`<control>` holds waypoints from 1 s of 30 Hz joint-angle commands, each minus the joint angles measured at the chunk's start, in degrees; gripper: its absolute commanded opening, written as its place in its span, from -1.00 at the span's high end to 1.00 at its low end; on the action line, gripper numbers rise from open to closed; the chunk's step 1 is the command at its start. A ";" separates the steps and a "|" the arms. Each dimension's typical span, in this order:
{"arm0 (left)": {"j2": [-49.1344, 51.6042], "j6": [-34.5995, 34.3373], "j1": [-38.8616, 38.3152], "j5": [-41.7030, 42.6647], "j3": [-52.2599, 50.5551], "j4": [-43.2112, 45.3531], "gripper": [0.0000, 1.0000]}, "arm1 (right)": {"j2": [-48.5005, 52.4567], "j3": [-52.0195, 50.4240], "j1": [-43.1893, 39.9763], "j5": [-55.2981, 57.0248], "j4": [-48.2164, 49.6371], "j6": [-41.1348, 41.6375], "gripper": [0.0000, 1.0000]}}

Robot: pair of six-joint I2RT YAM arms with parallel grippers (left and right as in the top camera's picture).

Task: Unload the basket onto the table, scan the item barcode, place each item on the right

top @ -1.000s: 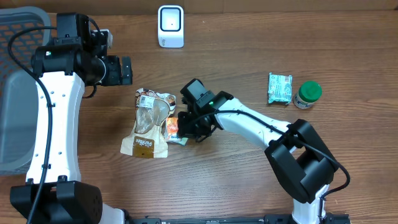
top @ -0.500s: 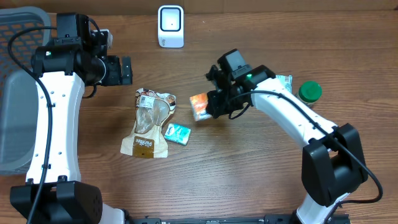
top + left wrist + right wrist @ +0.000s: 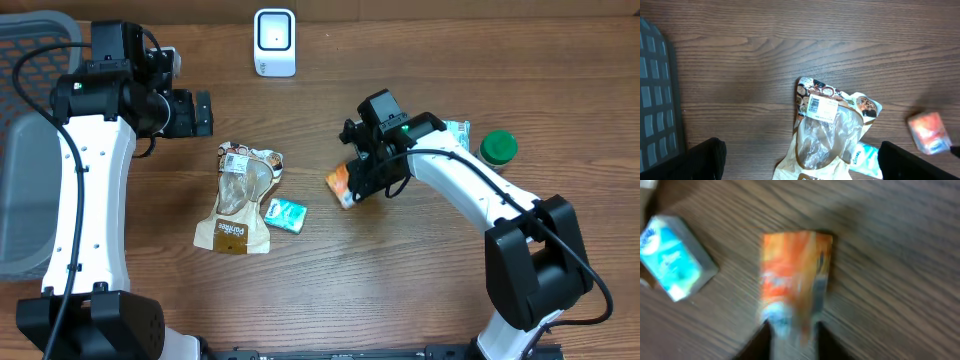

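The robot's right gripper has just the near end of the orange tissue packet at the ends of its fingers, so it should open, turn and grip the packet by its side.
The white barcode scanner stands at the table's far edge. An orange tissue packet lies mid-table, also blurred in the right wrist view. Its near end sits between the dark fingers of my right gripper. Motion blur hides whether those fingers still press on it. My left gripper hovers wide open above the table's left side with nothing between its fingers, over a tan window pouch.
The tan pouch has a teal tissue pack beside it at centre left. A green packet and a green-lidded jar sit at right. A grey basket fills the left edge.
My right arm lifted the orange packet from beside the pouch, carried it right, then brought it lower toward mid-table. The left arm has stayed still.
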 commanded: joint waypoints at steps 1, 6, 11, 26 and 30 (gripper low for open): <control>0.39 1.09 0.26 0.44 1.05 0.17 -0.99 | -0.96 0.00 0.02 2.73 0.42 -1.51 0.11; 0.39 1.09 0.26 0.44 1.07 0.20 -0.99 | -0.96 2.89 -0.17 -0.02 0.79 4.96 0.07; 0.39 1.09 0.26 0.44 1.05 0.17 -0.99 | -0.76 3.10 1.01 -7.45 0.00 11.50 0.36; 0.39 1.09 0.26 0.44 1.07 0.17 -1.00 | -0.66 -6.47 1.31 -5.92 2.32 18.86 0.82; 0.39 1.09 0.26 0.44 1.07 0.17 -0.99 | -0.66 -6.88 0.24 -2.64 2.40 18.88 0.82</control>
